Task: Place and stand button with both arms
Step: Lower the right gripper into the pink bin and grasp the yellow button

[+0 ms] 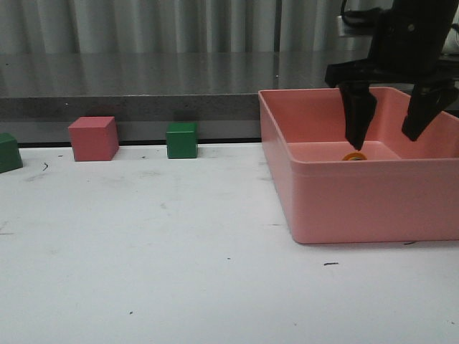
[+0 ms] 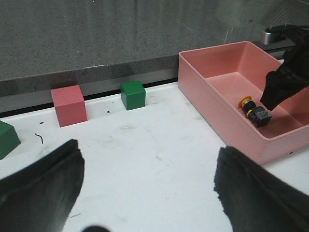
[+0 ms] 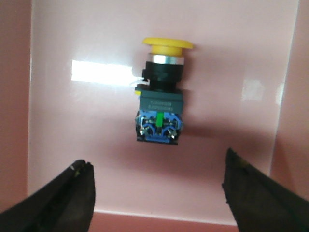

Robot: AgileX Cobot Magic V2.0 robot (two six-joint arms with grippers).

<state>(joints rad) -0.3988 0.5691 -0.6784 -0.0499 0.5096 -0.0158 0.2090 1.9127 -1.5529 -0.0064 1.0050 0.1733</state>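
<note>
The button (image 3: 163,91) will lie steady on its side when I put it down, because the blue terminal base (image 3: 158,126) is boxy and has flat sides.
The button (image 3: 161,92) lies on its side on the floor of the pink bin (image 1: 344,208): yellow cap, black body, blue terminal base. Only its yellow cap (image 1: 353,156) shows in the front view. It also shows in the left wrist view (image 2: 256,112). My right gripper (image 1: 391,136) hangs open inside the bin, fingers either side of and just above the button; in its wrist view the gripper (image 3: 157,193) is empty. My left gripper (image 2: 147,186) is open and empty over the white table, left of the bin; it is out of the front view.
A pink cube (image 1: 93,137) and a green cube (image 1: 181,140) stand at the table's back edge, another green cube (image 1: 8,152) at the far left. A grey ledge (image 1: 143,93) runs behind them. The bin's walls enclose my right fingers.
</note>
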